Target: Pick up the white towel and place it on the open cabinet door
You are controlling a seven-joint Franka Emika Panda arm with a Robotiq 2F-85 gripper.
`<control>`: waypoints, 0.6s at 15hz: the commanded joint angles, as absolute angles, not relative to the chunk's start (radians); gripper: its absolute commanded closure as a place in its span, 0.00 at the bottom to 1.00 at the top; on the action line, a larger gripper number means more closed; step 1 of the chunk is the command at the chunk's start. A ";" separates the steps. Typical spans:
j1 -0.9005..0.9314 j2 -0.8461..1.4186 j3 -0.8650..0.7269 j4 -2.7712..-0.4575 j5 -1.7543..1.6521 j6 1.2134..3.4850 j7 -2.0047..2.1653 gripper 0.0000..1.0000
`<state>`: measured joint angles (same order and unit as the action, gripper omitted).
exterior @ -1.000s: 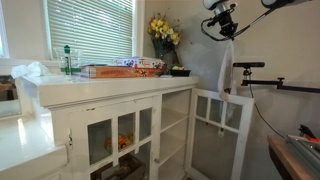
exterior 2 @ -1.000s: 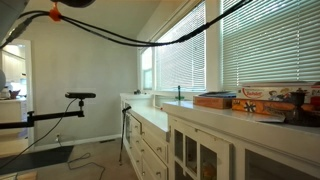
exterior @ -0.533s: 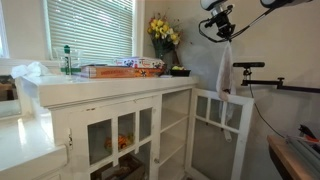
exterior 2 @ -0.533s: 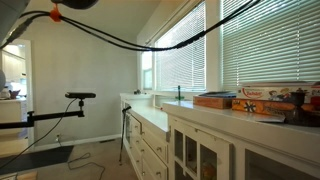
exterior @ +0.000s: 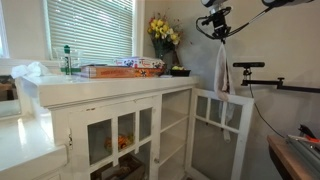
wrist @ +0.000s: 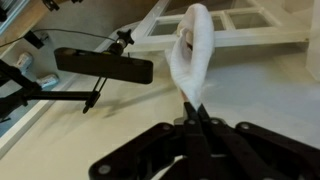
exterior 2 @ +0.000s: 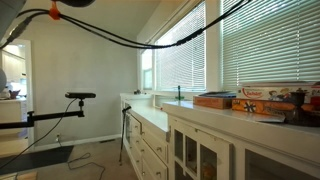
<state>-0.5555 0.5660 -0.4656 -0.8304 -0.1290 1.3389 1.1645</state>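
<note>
The white towel's lower end hangs across the open cabinet door's top edge (exterior: 237, 98). My gripper should go on over that edge and let go of the towel there.
My gripper (exterior: 221, 29) is shut on the top of the white towel (exterior: 223, 68), which hangs straight down from it. The towel's lower end hangs well below the top edge of the open white cabinet door (exterior: 232, 110); I cannot tell whether it touches. In the wrist view the shut fingers (wrist: 193, 112) pinch the towel (wrist: 192, 52) and the door's white frame (wrist: 262, 38) lies beyond it. The gripper and towel do not show in the exterior view (exterior 2: 160, 90) that looks along the counter.
A white cabinet (exterior: 120, 115) with glass doors carries board game boxes (exterior: 120, 69), a green bottle (exterior: 68, 60) and yellow flowers (exterior: 163, 32). A black camera stand (exterior: 262, 80) reaches in beside the open door, also in the wrist view (wrist: 105, 65). A wooden table corner (exterior: 295, 160) is nearby.
The gripper and hanging towel have shifted slightly toward the cabinet, along the open door's top edge. Nothing else moved.
</note>
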 commanded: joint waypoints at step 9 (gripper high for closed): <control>-0.641 0.559 -0.373 -0.926 0.134 1.466 1.129 0.99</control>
